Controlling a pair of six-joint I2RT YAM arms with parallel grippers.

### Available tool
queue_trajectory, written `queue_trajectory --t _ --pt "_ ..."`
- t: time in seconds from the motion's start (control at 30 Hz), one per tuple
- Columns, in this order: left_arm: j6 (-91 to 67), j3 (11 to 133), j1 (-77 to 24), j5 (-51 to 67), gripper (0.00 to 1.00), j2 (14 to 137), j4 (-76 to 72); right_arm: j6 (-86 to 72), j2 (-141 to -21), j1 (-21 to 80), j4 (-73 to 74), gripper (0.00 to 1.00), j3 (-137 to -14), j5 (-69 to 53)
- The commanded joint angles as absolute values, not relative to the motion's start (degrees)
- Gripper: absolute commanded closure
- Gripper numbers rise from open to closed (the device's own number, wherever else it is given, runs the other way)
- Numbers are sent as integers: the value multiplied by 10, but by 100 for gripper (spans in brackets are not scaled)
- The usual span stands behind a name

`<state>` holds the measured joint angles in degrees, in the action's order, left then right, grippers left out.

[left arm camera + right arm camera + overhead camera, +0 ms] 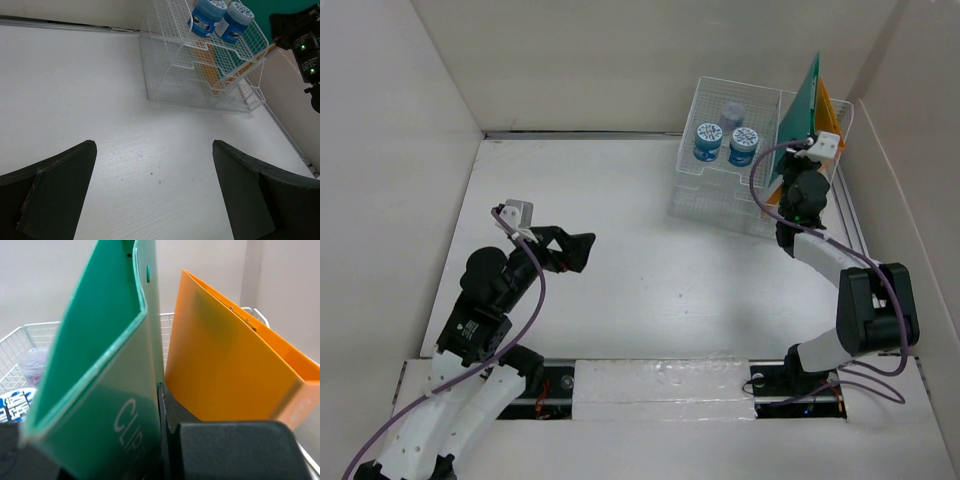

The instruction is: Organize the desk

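The green folder [800, 112] is standing upright next to the orange folder in the rack [828, 108]. My right gripper should keep lowering the green folder until its bottom rests, then let go.
The desk [650, 260] is a wide white tabletop. My left gripper [582, 250] hovers open and empty over its left middle; in the left wrist view [153, 145] only bare desk [100, 90] lies between the fingers. My right gripper [794, 165] is shut on a green folder [802, 100] that stands upright in the right compartment of a white wire rack [720, 195]. In the right wrist view the green folder [105, 365] sits against my right finger [172, 415], and an orange folder [225, 370] stands just right of it.
Two blue jars [707, 141] [743, 146] with blue-patterned white lids and a grey-lidded jar [731, 113] sit in the rack's left compartment. The rack [200, 75] stands at the back right, near the beige walls [410, 150]. The right arm [305, 45] is beside it.
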<state>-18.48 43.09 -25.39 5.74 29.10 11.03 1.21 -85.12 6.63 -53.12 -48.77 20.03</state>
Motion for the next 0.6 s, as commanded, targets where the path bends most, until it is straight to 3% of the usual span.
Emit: queue_trajectory --t 0.0,0.13,0.57 --pt "-179 430 -253 56 2 293 98 1 -844 72 -604 100 -462 211" --pt "-179 431 -253 55 2 288 98 -38 -850 65 -609 100 -439 207" --pt "-180 432 -253 47 2 295 106 -100 -873 54 -407 96 -500 178"
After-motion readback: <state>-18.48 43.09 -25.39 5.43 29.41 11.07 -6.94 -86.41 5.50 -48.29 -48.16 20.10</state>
